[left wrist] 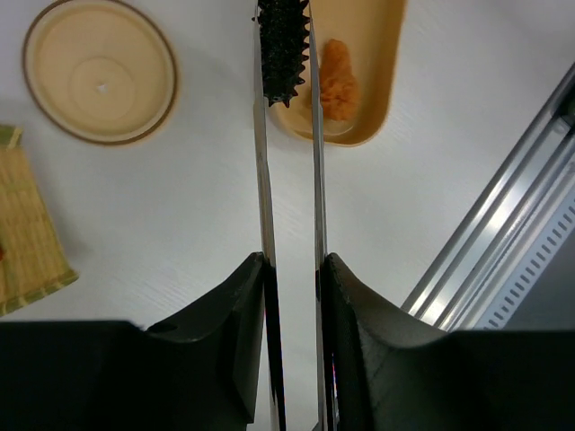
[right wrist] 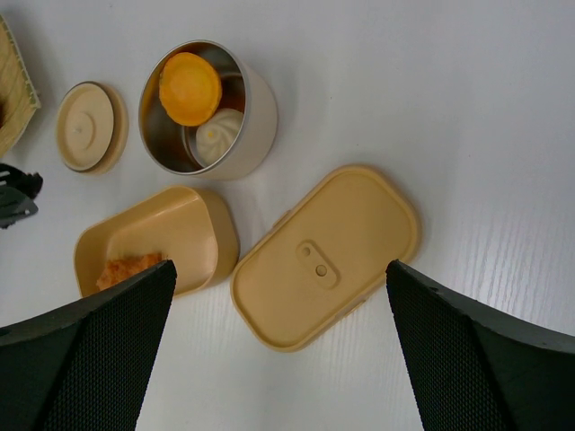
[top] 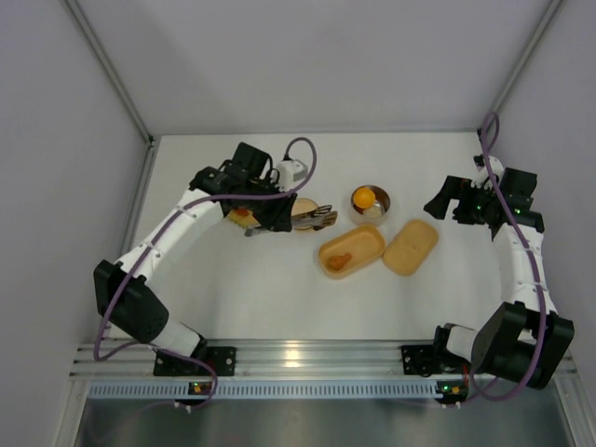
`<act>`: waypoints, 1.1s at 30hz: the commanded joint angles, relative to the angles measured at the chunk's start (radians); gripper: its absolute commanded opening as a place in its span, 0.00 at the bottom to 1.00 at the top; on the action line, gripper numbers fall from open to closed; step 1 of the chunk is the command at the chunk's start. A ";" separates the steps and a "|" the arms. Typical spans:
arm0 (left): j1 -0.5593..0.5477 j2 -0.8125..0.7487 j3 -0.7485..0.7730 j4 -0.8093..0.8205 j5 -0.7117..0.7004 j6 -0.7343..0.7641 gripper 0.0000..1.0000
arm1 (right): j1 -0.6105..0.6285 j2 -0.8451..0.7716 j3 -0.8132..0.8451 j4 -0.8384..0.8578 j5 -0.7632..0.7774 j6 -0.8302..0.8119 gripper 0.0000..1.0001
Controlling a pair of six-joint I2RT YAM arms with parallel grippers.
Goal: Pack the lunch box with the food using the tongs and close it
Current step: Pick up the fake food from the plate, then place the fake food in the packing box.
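The tongs are squeezing the dark lump, and the open lunch box has room next to the orange piece. My left gripper should go there next and let go.
My left gripper is shut on the silver tongs, whose two arms run close together away from the camera. A dark, spiky-edged lump sits pinched between their tips, seen against the edge of the open lunch box. One orange piece of food lies in that box. From above, the left gripper and tongs are left of the lunch box. The flat lid lies beside it. My right gripper hangs open and empty above the lid.
A round steel bowl behind the box holds an orange piece and a pale one. Its round tan lid lies beneath the tongs. A woven yellow tray sits further left. The aluminium rail runs along the near edge.
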State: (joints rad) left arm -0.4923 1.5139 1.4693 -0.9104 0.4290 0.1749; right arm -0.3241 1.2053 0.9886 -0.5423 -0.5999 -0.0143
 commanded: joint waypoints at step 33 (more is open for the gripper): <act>-0.281 0.316 0.171 0.122 -0.016 -0.080 0.34 | -0.015 -0.030 0.009 0.010 -0.008 -0.018 0.99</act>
State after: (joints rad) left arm -0.7723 1.8431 1.5925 -0.8272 0.4023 0.1020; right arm -0.3241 1.1973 0.9886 -0.5457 -0.5961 -0.0185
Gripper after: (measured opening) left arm 0.362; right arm 0.993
